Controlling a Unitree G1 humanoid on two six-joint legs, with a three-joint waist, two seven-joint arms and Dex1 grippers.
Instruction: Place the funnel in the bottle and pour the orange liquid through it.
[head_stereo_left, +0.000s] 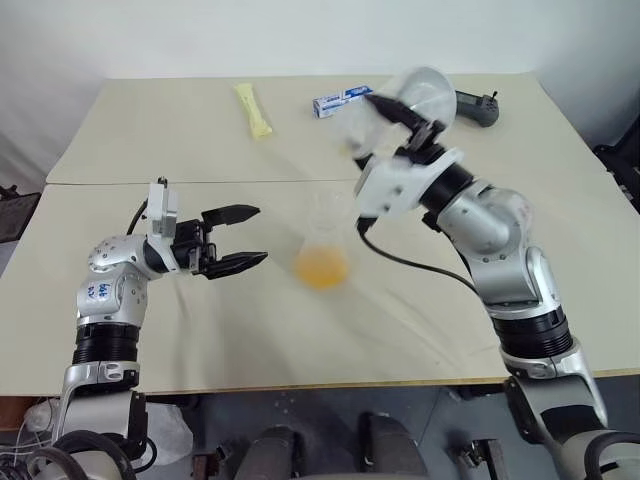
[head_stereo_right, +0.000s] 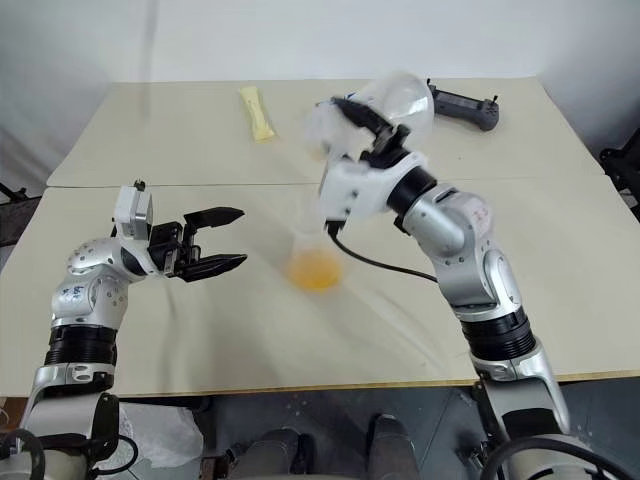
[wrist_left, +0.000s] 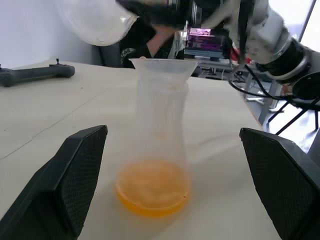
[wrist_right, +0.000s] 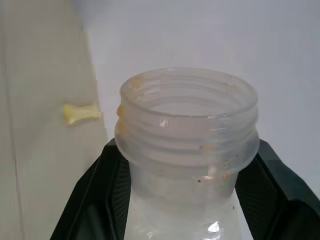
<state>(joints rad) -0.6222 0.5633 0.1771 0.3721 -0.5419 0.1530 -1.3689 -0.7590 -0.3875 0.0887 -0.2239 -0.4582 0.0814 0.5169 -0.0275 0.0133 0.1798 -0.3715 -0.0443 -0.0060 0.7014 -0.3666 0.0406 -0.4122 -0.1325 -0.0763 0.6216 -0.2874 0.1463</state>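
Note:
The jar is empty and the orange liquid is in the bottle (head_stereo_left: 321, 267), so my right gripper keeps lowering the jar to the open tabletop (head_stereo_left: 438, 240) and will then let it go standing.
The clear flask-shaped bottle (head_stereo_left: 322, 240) stands upright mid-table, a pool of orange liquid (head_stereo_left: 321, 268) in its base. The clear funnel (wrist_left: 163, 67) sits in its neck. My left gripper (head_stereo_left: 260, 234) is open just left of the bottle, pointing at it; in the left wrist view its fingers (wrist_left: 75, 170) flank the bottle without touching. My right gripper (head_stereo_left: 400, 115) is raised behind and right of the bottle, shut on a clear wide-mouthed threaded jar (wrist_right: 187, 125). The jar looks empty, with orange traces at its rim.
At the back of the cream table (head_stereo_left: 200, 330) lie a pale yellow packet (head_stereo_left: 254, 109), a blue-and-white box (head_stereo_left: 342, 100) and a black handle-shaped device (head_stereo_left: 478, 107). A seam runs across the table behind the bottle.

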